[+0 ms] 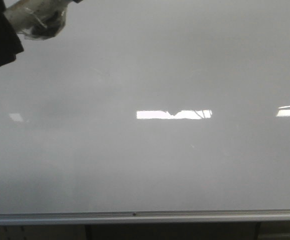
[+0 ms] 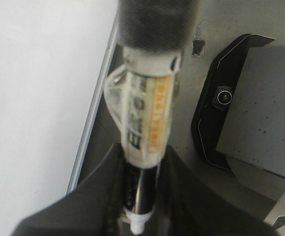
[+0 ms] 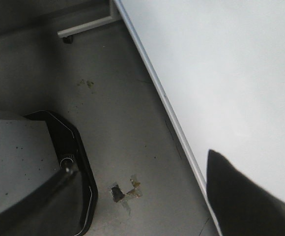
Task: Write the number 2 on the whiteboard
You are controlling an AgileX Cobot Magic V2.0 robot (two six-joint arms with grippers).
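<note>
Next, my right gripper grabs the marker pen by the dark back end [image 2: 156,25] before writing, because my left gripper is holding it by its writing end [image 2: 141,191].
The whiteboard [image 1: 150,160] fills the front view, pale grey and glossy, with a silver rim along its lower edge. No number 2 shows on it. My left gripper [image 2: 141,196] is shut on a white-and-black marker pen [image 2: 145,128] wrapped in clear tape, its dark end pointing toward the wrist camera. In the front view the left gripper [image 1: 0,35] and the taped pen [image 1: 37,20] sit at the top left corner, in front of the board. My right gripper [image 3: 142,206] is open and empty, beside the whiteboard [image 3: 221,78] edge above the floor.
Bright light reflections [image 1: 174,114] lie across the board. The silver rim [image 1: 135,216] runs along the board's foot. A black-edged robot base [image 2: 231,108] stands on the grey floor; it also shows in the right wrist view [image 3: 78,162]. Tape scraps [image 3: 125,191] lie on the floor.
</note>
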